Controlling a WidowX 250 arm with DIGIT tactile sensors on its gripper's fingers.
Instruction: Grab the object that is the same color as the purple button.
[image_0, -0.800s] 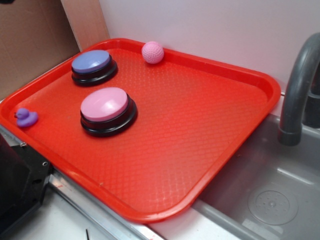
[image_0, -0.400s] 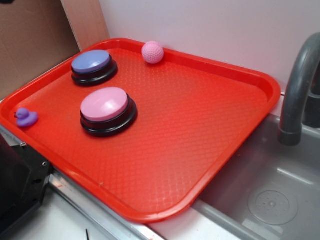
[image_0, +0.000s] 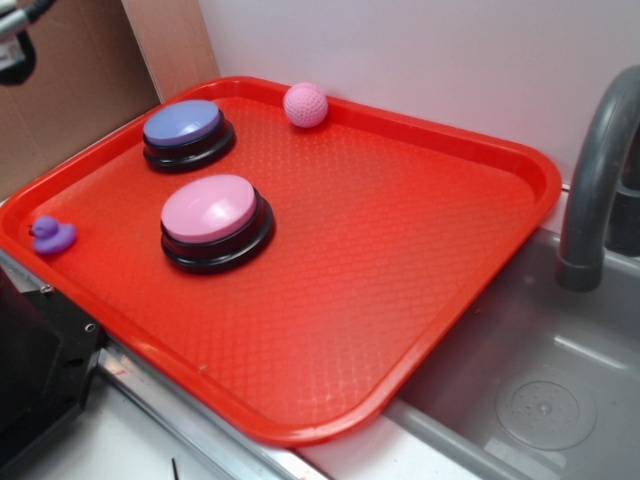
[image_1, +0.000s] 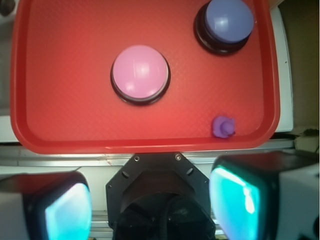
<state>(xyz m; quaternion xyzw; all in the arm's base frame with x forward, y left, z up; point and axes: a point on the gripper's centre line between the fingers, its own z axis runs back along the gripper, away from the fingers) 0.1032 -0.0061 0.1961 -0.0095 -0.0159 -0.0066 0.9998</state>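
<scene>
I should move my gripper out over the tray and lower it around the duck (image_0: 52, 236), because the purple duck sits near the tray's rim, well short of the purple button (image_0: 182, 123).
The object, a tiny purple duck (image_0: 52, 235) (image_1: 223, 126), sits near the left rim of the red tray (image_0: 400, 250) (image_1: 65, 100). The purple button (image_0: 183, 128) (image_1: 226, 22) stands on its black base at the tray's back left. My gripper (image_1: 152, 202) hangs high above the near tray edge and is open, its teal pads (image_1: 67, 212) wide apart with nothing between them. The duck lies ahead of the right finger, well below it. In the exterior view only a bit of the arm (image_0: 15, 45) shows, in the top left corner.
A pink button (image_0: 212, 212) (image_1: 140, 72) on a black base stands mid-tray, and a pink dimpled ball (image_0: 305, 104) rests at the back rim. A grey faucet (image_0: 595, 180) and sink (image_0: 520, 390) lie to the right. The black robot base (image_0: 35, 370) is at the left front.
A bit of the arm has come into the exterior view's top left corner. The duck, buttons and ball have not moved.
</scene>
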